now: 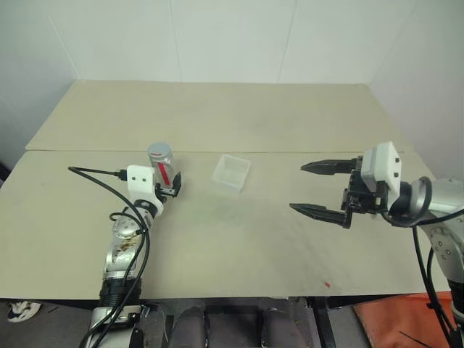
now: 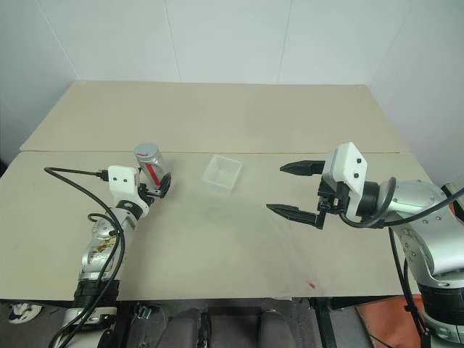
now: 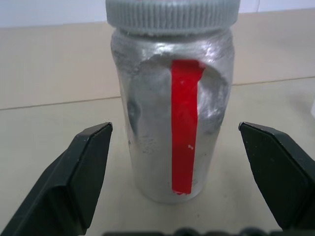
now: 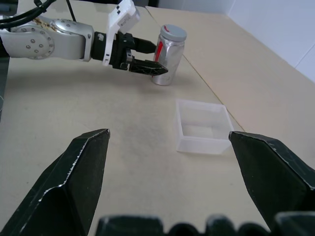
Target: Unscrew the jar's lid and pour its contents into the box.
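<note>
The deep ribbed rim (image 3: 172,19) comes down over the jar's neck, so the grey lid (image 1: 159,148) will have to be twisted again and again to come loose when I turn it.
The jar (image 1: 162,166) is silvery with a red stripe. It stands upright on the table, left of centre, with its ribbed grey lid (image 3: 171,14) screwed on. My left gripper (image 3: 174,129) is open, one finger on each side of the jar's lower body and a gap on both sides. The clear box (image 1: 231,174) sits empty a little to the right of the jar. My right gripper (image 1: 297,187) hovers open over the right part of the table, pointing left toward the box with nothing between its fingers.
The beige table (image 1: 239,239) has a seam (image 1: 290,151) running across behind the jar and box. White walls close the far side. A black cable (image 1: 94,174) loops off my left wrist. A small red speck (image 1: 328,284) lies near the front edge.
</note>
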`<act>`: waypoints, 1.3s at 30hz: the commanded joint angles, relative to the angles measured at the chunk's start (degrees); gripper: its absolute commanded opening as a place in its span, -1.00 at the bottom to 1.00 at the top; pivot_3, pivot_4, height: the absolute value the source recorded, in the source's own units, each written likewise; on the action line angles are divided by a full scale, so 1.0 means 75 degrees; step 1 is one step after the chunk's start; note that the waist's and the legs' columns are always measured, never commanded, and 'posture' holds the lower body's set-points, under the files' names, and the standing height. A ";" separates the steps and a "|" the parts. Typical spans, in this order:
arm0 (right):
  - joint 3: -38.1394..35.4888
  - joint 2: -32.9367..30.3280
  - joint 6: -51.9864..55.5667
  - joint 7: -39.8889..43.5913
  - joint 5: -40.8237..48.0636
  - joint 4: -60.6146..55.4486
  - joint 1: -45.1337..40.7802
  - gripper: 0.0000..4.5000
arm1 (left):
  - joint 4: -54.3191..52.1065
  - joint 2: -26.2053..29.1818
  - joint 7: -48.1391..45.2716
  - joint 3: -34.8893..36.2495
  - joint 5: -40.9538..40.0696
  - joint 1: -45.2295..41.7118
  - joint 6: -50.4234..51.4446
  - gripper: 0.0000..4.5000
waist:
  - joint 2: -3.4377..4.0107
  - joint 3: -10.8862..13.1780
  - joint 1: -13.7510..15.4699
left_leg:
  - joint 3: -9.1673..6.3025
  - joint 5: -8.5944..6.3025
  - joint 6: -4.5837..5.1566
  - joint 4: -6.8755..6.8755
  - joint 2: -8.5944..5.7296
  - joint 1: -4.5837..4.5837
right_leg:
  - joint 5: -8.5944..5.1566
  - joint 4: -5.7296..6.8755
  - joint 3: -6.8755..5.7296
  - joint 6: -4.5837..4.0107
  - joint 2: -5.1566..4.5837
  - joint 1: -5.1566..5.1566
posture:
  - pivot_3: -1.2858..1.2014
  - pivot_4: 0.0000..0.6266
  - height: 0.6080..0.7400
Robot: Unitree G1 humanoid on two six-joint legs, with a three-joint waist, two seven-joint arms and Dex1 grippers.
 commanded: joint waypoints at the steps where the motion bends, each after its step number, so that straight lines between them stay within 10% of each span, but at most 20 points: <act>1: -0.0272 -0.0040 0.0021 -0.0097 0.0113 -0.0241 -0.0047 1.00 | 0.0172 0.0024 0.0113 -0.0037 0.0131 -0.0373 -0.0288 0.98 | 0.0000 0.0000 0.0002 | 0.0001 0.0000 0.0000 0.0001 0.0000 0.0000 | 0.0000 0.0001 0.0000 0.0000 0.0000 0.0000 | 0.03 -0.52 1.00; 20: -0.0247 -0.0047 0.0155 -0.0114 0.0193 -0.0312 -0.0041 1.00 | 0.1879 -0.0131 0.0260 -0.0194 0.0332 -0.1436 -0.1001 0.98 | -0.0002 0.0001 0.0008 | 0.0008 0.0000 0.0001 0.0001 -0.0003 -0.0006 | 0.0000 -0.0007 -0.0006 0.0001 -0.0001 0.0000 | 0.03 -0.52 1.00; 26: -0.0310 -0.0040 0.0185 -0.0164 0.0221 -0.0388 -0.0006 1.00 | 0.1919 -0.0051 0.0182 -0.0209 0.0307 -0.1457 -0.0937 0.30 | -0.0002 0.0001 0.0004 | 0.0009 0.0000 0.0000 0.0001 -0.0003 -0.0006 | 0.0000 -0.0005 -0.0009 0.0001 -0.0001 0.0001 | 0.03 -0.52 1.00; 30: -0.0364 -0.0023 0.0221 -0.0206 0.0264 -0.0471 0.0038 1.00 | 0.1471 0.0094 -0.0040 -0.0264 0.0277 -0.1161 -0.0692 0.27 | -0.0002 0.0001 0.0003 | 0.0008 0.0000 0.0000 0.0000 -0.0003 -0.0008 | 0.0000 -0.0007 -0.0009 0.0001 -0.0001 0.0000 | 0.03 -0.52 1.00; 39: 0.0257 0.0558 0.0357 -0.0582 0.0266 -0.0404 -0.0653 1.00 | -0.0700 0.2233 -0.4775 -0.0883 -0.1760 -0.1421 0.1262 0.27 | 0.0000 0.0003 -0.0023 | 0.0014 0.0002 -0.0004 -0.0001 0.0002 -0.0004 | -0.0001 0.0006 -0.0008 0.0000 0.0002 -0.0006 | 0.03 -0.52 1.00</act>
